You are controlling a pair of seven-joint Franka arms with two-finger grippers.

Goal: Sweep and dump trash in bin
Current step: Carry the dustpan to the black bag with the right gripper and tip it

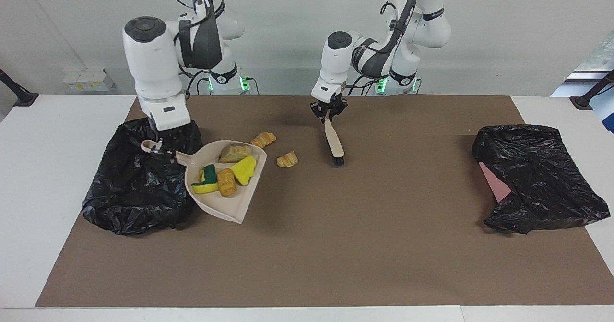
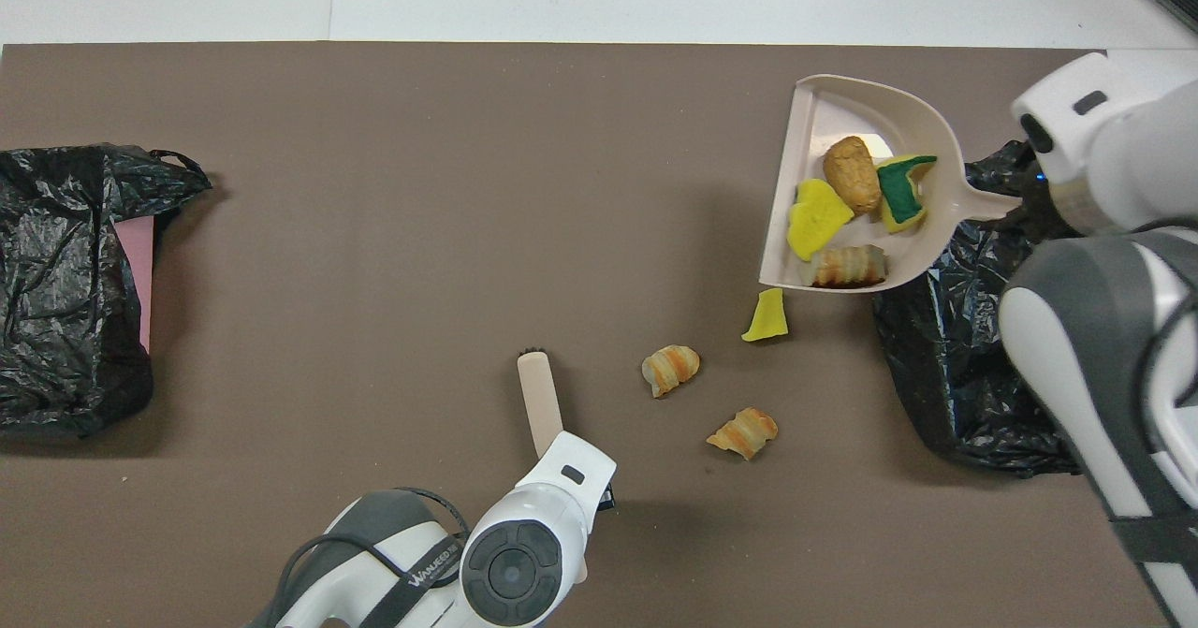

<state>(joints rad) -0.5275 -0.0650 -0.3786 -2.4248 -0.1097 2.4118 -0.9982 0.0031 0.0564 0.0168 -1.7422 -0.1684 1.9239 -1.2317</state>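
The dustpan's open edge [image 2: 780, 185] points away from the black-lined bin, so next my right gripper moves the dustpan over the bin's far side [image 1: 112, 175] first and then tips it.
My right gripper [image 1: 160, 149] is shut on the handle of the beige dustpan [image 1: 240, 207], which it holds at the edge of the black-lined bin [image 1: 134, 187], handle over the bin. The pan [image 2: 824, 109] carries several pieces of trash [image 2: 850, 174]: a brown roll, yellow chunks, a striped roll. On the mat lie two croissant-like rolls [image 2: 670, 369] [image 2: 742, 431] and a yellow chunk [image 2: 767, 316]. My left gripper [image 1: 329, 114] is shut on the beige brush [image 1: 334, 142], whose bristle end points down toward the mat, beside the loose rolls [image 1: 287, 159].
A second black bag [image 1: 537, 178] with something pink in it lies at the left arm's end of the brown mat [image 1: 383, 245]. White tabletop borders the mat.
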